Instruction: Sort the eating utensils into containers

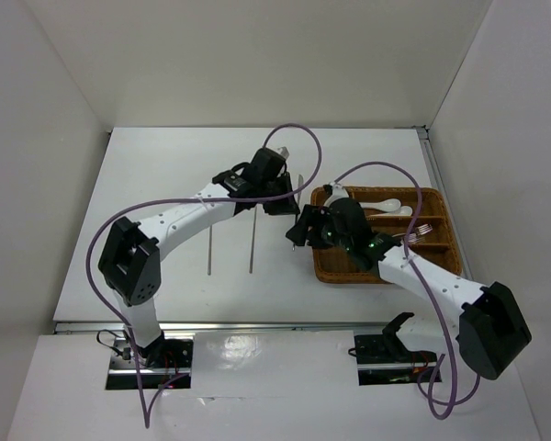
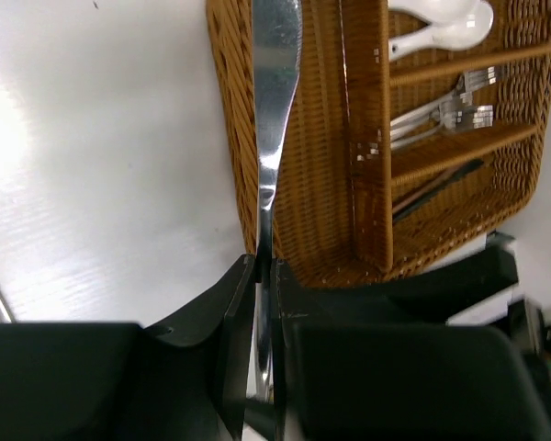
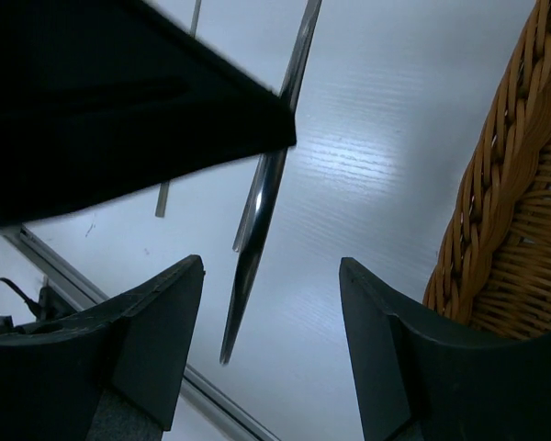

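Observation:
The robot's left gripper is holding the knife outside the tray, a long way from the chopsticks' compartment (image 2: 441, 191), so the right gripper should grab the knife's loose end (image 3: 240, 299) and put the knife down in that compartment.
My left gripper (image 2: 264, 271) is shut on a slim silver knife (image 2: 275, 83), held flat over the table just left of the brown wicker tray (image 2: 303, 193). In the top view the left gripper (image 1: 285, 195) and the knife (image 1: 299, 186) are at the tray's (image 1: 349, 274) left end. My right gripper (image 1: 303, 230) is open beside that end. In the right wrist view the knife (image 3: 257, 211) hangs between the right gripper's (image 3: 271, 264) fingers, touching neither. The tray's compartments hold white soup spoons (image 2: 445, 28), silver forks (image 2: 450, 108) and dark chopsticks (image 2: 436, 184).
Two thin utensils (image 1: 209, 248) (image 1: 253, 241) lie on the white table left of the arms' heads. The tray's woven wall (image 3: 510, 230) stands close on the right of the right gripper. White walls enclose the table on three sides.

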